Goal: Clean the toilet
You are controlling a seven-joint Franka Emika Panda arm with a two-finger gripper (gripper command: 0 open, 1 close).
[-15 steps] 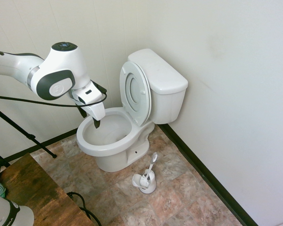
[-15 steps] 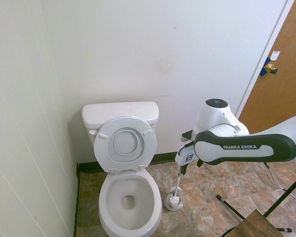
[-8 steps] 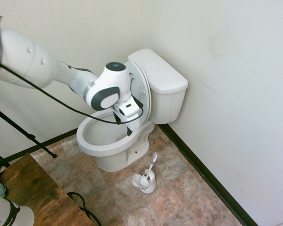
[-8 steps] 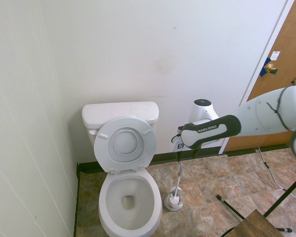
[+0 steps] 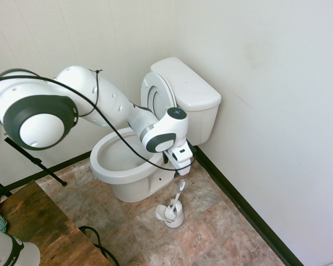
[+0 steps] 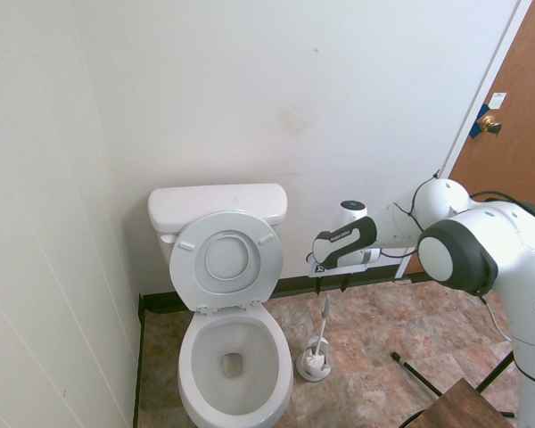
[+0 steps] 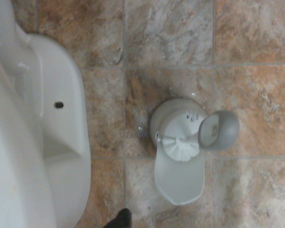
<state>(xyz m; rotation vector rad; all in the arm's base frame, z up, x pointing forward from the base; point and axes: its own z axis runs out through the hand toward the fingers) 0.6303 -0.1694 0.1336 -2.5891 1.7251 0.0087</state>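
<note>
My gripper will lift the toilet brush [image 5: 180, 188], and the brush will come free and leave the holder behind, because the holder's front flap [image 5: 162, 213] is spread open around the white bristles.
The white toilet [image 5: 122, 166] stands against the wall with its seat and lid [image 5: 154, 101] raised against the tank [image 5: 186, 88]; its bowl [image 6: 234, 361] is uncovered. My gripper [image 5: 177, 169] hangs open and empty beside the bowl, pointing down just above the handle of a white toilet brush [image 5: 179, 191]. The brush stands in its holder [image 5: 171, 215] on the floor. From the other side, my gripper [image 6: 332, 285] sits right over the brush handle [image 6: 323, 319]. The wrist view looks straight down on the brush [image 7: 218, 130], its holder [image 7: 178, 156] and the toilet's base [image 7: 42, 142].
Brown stone-pattern tiles [image 5: 211, 221] cover the floor, with walls close behind and beside the toilet. A wooden surface [image 5: 39, 227] sits at the near corner. A brown door [image 6: 508, 143] is at the far right in the second exterior view.
My arm has swung toward the wall behind the toilet and come down beside the toilet above the brush. The gripper stayed open.
</note>
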